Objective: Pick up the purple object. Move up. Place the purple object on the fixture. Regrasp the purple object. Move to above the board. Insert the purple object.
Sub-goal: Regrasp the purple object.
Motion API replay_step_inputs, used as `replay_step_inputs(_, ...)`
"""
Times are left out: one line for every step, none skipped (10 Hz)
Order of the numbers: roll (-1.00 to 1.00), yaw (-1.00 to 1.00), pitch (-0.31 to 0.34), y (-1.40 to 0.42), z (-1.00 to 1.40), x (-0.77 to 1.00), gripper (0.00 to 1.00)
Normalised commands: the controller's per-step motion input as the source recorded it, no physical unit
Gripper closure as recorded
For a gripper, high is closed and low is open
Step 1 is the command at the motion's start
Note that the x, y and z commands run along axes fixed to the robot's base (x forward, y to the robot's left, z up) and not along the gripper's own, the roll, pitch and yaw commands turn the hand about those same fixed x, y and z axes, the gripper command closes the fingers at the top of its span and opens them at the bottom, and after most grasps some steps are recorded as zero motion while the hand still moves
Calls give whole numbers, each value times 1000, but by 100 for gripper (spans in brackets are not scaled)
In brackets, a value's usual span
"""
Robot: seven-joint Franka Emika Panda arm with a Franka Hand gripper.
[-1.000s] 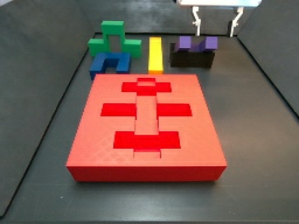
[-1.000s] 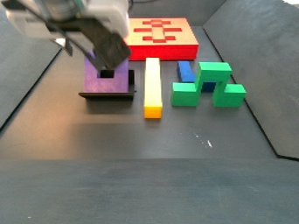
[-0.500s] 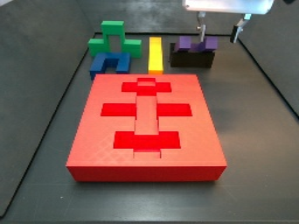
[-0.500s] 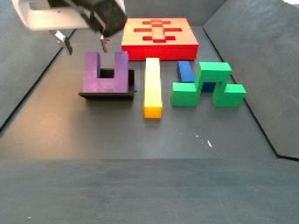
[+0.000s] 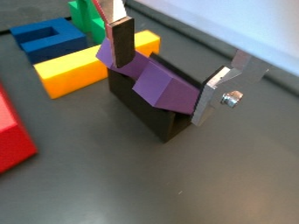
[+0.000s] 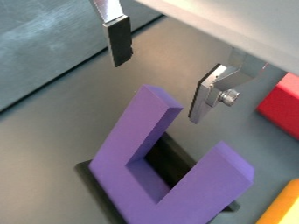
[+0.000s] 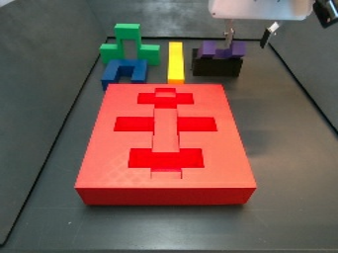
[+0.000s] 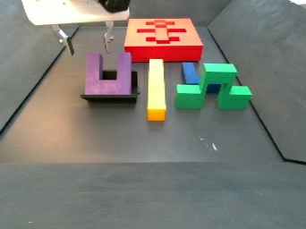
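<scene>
The purple object [image 7: 222, 50] is lying at a slant on the black fixture's open top [image 7: 218, 66], so the object will come loose and the fixture will stay behind when I lift the object.
The purple object [image 7: 220, 49] [image 8: 107, 74] sits in the black fixture [image 7: 218, 68] [image 8: 110, 97], its two prongs pointing up. My gripper [image 7: 248, 37] [image 8: 86, 40] hangs open just above and beyond the prong ends, holding nothing. In both wrist views the fingers [image 5: 121, 39] [image 6: 117, 39] stand wide apart, off the purple object [image 5: 155, 79] [image 6: 163, 166], and the fixture [image 5: 155, 114] shows under it. The red board [image 7: 165, 138] [image 8: 165, 34] lies apart from the fixture.
A yellow bar [image 7: 176, 59] [image 8: 156, 89] lies beside the fixture. Past it are a blue U-shaped block [image 7: 123, 71] [image 8: 189, 72] and a green block [image 7: 128, 42] [image 8: 216, 85]. Dark walls ring the floor.
My gripper has turned and come down a little toward the purple object's prong ends. The purple object has stayed on the fixture.
</scene>
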Motion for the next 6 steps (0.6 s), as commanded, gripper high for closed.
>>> replay_step_inputs(1000, 26, 34, 0, -20, 0, 0)
replay_step_inputs(1000, 14, 40, 0, -40, 0, 0)
replay_step_inputs(1000, 14, 46, 0, -74, 0, 0)
replay_step_inputs(1000, 23, 51, 0, -69, 0, 0)
replay_step_inputs(1000, 37, 6, -74, -6, 140, 0)
replay_step_inputs(1000, 63, 0, -114, -26, 151, 0)
